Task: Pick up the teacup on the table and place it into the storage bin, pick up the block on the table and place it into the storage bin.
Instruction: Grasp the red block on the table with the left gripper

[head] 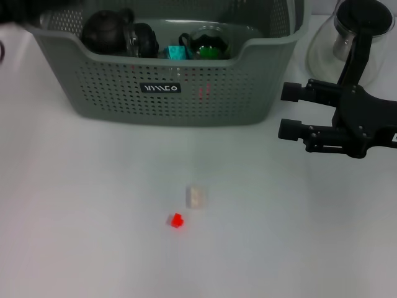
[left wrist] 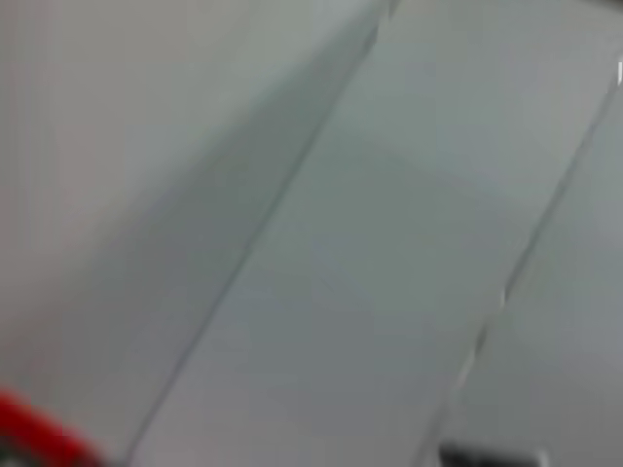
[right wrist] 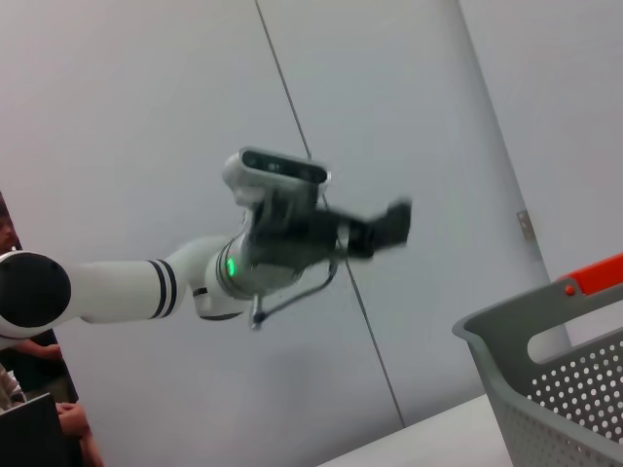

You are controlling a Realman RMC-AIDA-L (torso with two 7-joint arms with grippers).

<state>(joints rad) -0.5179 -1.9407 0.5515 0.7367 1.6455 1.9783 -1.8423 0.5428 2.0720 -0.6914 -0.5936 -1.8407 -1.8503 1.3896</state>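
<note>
The red block is apart from the pale block (head: pixel 196 197) and its way is open, so my left gripper keeps going down until its fingers are on either side of the red block (head: pixel 177 220).
The grey-green storage bin (head: pixel 167 93) stands at the back of the white table, and its corner also shows in the right wrist view (right wrist: pixel 545 389). A small red block (head: pixel 177 220) lies on the table in front of it, with a pale whitish block (head: pixel 196 197) just behind. No teacup shows on the table; a dark cup (head: pixel 142 38) sits inside the bin. My right gripper (head: pixel 284 110) hovers open and empty to the right of the bin, fingers pointing left. My left gripper (right wrist: pixel 387 226) is raised high in the air, away from the table.
Inside the bin are also a dark teapot (head: pixel 105 30), a teal piece (head: pixel 178 52) and a glass vessel with green inside (head: pixel 211 43). A glass kettle (head: pixel 347 37) stands at the back right, behind my right arm.
</note>
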